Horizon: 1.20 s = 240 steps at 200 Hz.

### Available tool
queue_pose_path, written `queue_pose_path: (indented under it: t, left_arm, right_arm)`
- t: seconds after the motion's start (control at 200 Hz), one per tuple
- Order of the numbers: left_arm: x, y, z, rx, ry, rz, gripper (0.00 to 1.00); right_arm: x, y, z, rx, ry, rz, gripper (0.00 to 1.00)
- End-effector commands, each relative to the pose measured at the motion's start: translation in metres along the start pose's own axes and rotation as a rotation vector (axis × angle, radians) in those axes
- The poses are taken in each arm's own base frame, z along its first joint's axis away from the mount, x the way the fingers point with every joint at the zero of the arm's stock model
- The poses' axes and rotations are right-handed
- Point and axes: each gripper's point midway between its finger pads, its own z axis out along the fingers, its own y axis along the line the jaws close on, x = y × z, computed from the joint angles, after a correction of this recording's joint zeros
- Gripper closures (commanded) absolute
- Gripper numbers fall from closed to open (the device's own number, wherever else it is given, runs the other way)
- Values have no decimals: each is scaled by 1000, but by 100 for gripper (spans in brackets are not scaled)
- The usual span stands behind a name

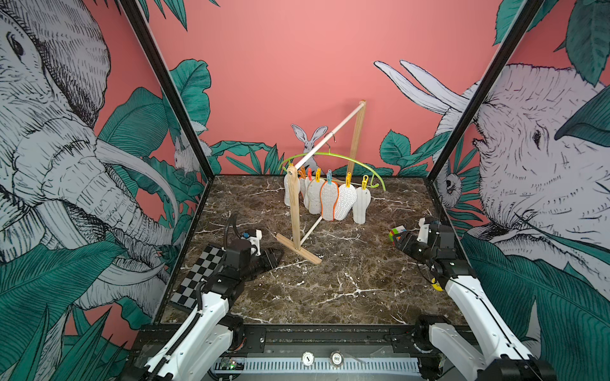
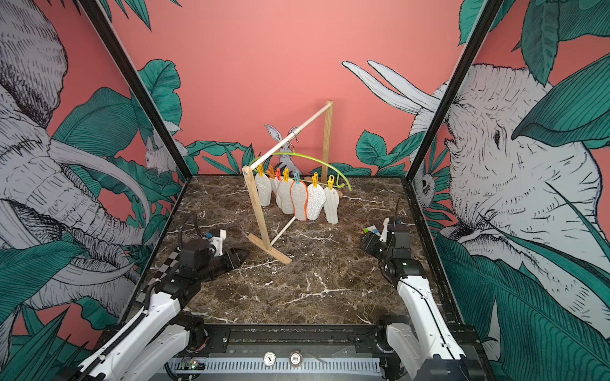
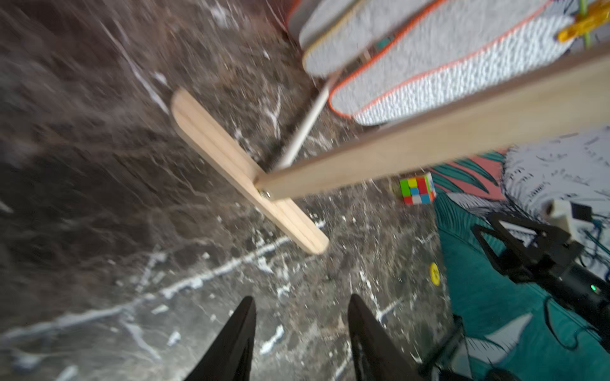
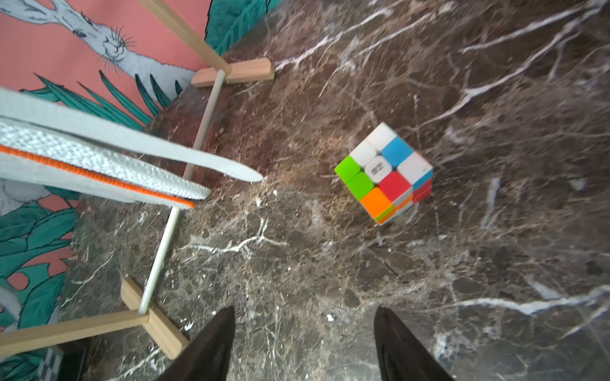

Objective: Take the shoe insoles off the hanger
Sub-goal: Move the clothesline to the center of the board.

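Observation:
I should use my left gripper to swing the rack straighter by the post's foot, because the rack stands crooked and its front post blocks my left gripper's way to the insoles.
The lime-green hanger hangs by its metal hook from the white bar of a wooden rack at the back middle of the table. Several shoe insoles hang from its coloured pegs, and their tips hang above the marble; one has an orange rim. My left gripper hovers above the table at the left, near the rack's front foot, open and empty. My right gripper is at the right, also open and empty. The left wrist view shows the insoles blurred behind the rack's post. They show edge-on in the right wrist view.
A colourful puzzle cube sits on the marble just ahead of my right gripper. A black-and-white chequered board lies under my left arm at the table's left edge. A small yellow disc lies by the right wall. Walls enclose three sides.

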Motion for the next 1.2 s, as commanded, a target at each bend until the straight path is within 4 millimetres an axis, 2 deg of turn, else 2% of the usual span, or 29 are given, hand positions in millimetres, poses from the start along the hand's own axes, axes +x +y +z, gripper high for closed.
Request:
queue_pose_path:
  t: [0.0, 0.145, 0.25, 0.275, 0.465, 0.61, 0.765, 0.905, 1.045, 1.135, 1.145, 1.195]
  left_arm:
    - [14, -11, 12, 42, -9, -80, 53]
    - [30, -27, 34, 71, 13, -64, 53]
    - [23, -38, 46, 104, -43, -64, 53]
    - [28, -45, 48, 114, -40, -49, 53]
    - [4, -61, 60, 140, -155, -32, 51]
    - [-15, -75, 65, 169, -227, -9, 48]
    - [-25, -85, 78, 163, -243, 12, 47]
    - [-31, -80, 88, 145, -274, -1, 48]
    - [-38, -62, 91, 100, -317, -37, 48]
    - [-46, -54, 89, 85, -342, -58, 48]
    - [-53, -49, 87, 75, -359, -67, 48]
    - [-62, -43, 85, 60, -373, -77, 48]
  right_arm:
    - [7, 19, -1, -75, 29, 8, 31]
    - [16, 31, 3, -114, 43, -11, 27]
    - [20, 35, 4, -116, 47, -24, 28]
    - [21, 35, 3, -114, 44, -27, 27]
    - [16, 41, -3, -126, -7, -34, 25]
    - [15, 55, -6, -191, 5, -35, 24]
    - [20, 69, -2, -266, 56, -13, 26]
    - [19, 72, -1, -282, 56, -1, 26]
    - [15, 74, -4, -287, 41, -6, 25]
    - [13, 75, -6, -286, 37, -12, 24]
    - [13, 75, -6, -286, 38, -13, 24]
    - [13, 76, -7, -287, 37, -15, 23]
